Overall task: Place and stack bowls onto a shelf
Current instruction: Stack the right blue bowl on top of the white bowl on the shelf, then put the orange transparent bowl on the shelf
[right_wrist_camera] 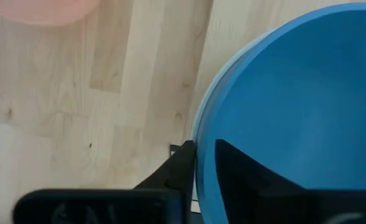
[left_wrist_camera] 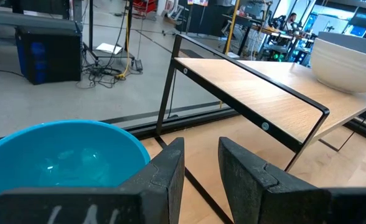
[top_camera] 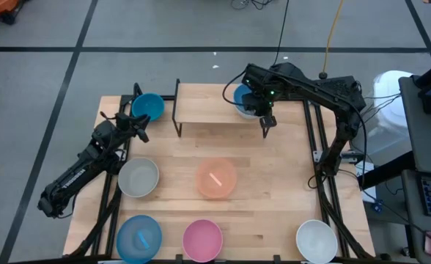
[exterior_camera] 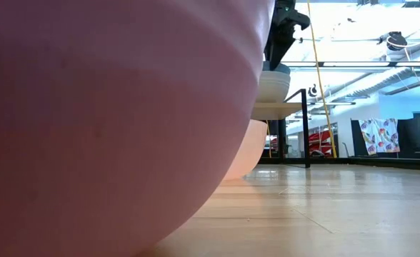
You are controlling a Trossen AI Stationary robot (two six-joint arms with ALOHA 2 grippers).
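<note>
A white strip lies flat across the orange-pink bowl's bottom [top_camera: 216, 178], so I expect the strip to stay in place when I lift the orange-pink bowl to the shelf.
The shelf [top_camera: 208, 103] stands at the table's far edge. On its right end a blue bowl [top_camera: 242, 97] sits inside a white bowl [exterior_camera: 273, 84]. My right gripper [right_wrist_camera: 205, 163] reaches down onto them from above, open a little around the blue bowl's rim. A teal bowl [top_camera: 147, 106] rests on the table left of the shelf. My left gripper [left_wrist_camera: 200, 171] is just near-side of it with a narrow gap between its fingers. The bowl's rim [left_wrist_camera: 142, 149] lies outside one finger. My right gripper straddles the blue bowl's rim [right_wrist_camera: 203, 118] on its near-right side, with one finger [right_wrist_camera: 245, 168] inside the bowl and one [right_wrist_camera: 182, 163] outside. The fingers point down from above. The bowl sits upright, nested in the white bowl on the shelf. My left gripper stands against the teal bowl's rim; whether it touches I cannot tell.
Other bowls rest on the table: grey-white [top_camera: 138, 177], orange-pink [top_camera: 216, 178], light blue [top_camera: 138, 238], pink [top_camera: 202, 240] and white [top_camera: 317, 240]. The pink bowl [exterior_camera: 110, 107] fills most of the low view. The shelf's left half [left_wrist_camera: 251, 87] is bare wood.
</note>
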